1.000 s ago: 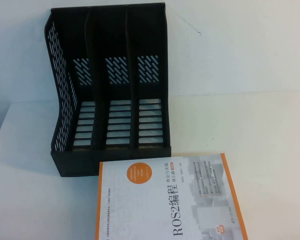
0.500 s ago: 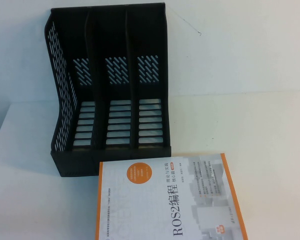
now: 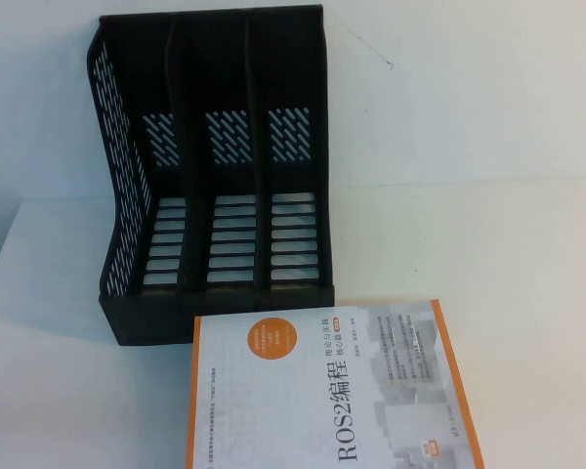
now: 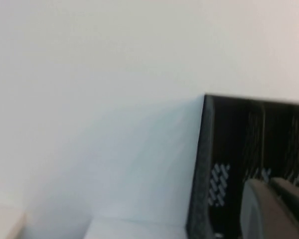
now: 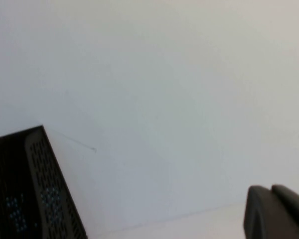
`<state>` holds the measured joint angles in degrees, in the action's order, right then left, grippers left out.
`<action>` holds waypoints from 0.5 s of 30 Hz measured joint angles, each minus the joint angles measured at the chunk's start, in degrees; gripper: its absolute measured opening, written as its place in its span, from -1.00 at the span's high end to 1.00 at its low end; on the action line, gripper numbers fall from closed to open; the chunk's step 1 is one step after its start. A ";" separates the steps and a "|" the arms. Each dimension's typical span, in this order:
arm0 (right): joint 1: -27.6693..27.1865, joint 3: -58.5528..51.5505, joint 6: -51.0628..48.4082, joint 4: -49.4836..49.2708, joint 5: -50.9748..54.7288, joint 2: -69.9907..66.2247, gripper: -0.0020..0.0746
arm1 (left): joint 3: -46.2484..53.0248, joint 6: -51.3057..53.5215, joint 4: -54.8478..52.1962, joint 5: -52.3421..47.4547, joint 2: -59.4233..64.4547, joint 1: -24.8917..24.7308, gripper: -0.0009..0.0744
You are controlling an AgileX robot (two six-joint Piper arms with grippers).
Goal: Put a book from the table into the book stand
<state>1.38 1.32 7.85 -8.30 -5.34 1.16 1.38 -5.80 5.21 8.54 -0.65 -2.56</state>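
Observation:
The white book lies flat. Next, my right gripper pushes on the orange edge nearest it first, so the book slides toward my left gripper to be grasped.
A black book stand with three open slots stands at the back left of the white table. A white book with orange edges lies flat just in front of the stand, its near end cut off by the picture's edge. Neither gripper shows in the high view. My left gripper shows only in its wrist view, its fingertips together and empty, raised, with the stand beyond it. My right gripper shows only in its wrist view, its fingertips together and empty, with the stand's corner off to one side.
A white wall rises behind the table. A thin scratch marks the wall beside the stand's top right corner. Bare white table lies to the right of the stand and the book.

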 joint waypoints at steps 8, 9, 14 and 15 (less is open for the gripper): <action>0.00 18.79 -6.27 -0.08 25.43 -9.02 0.95 | -12.20 -4.25 3.14 -15.93 1.03 0.00 0.98; 0.00 21.60 -6.52 -0.08 29.13 -11.37 0.95 | -14.38 -4.26 2.86 -19.01 2.00 0.00 0.98; 0.00 31.90 -10.26 -3.68 39.26 -21.18 0.95 | -18.23 -2.57 2.26 -23.97 6.72 0.00 0.98; 0.00 32.80 -10.53 -5.06 38.60 -22.58 0.95 | -17.97 -2.57 2.13 -23.84 7.65 0.00 0.98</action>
<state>1.38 34.12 -2.68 -13.36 33.26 -21.42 -16.59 -8.36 7.33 -15.30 7.00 -2.56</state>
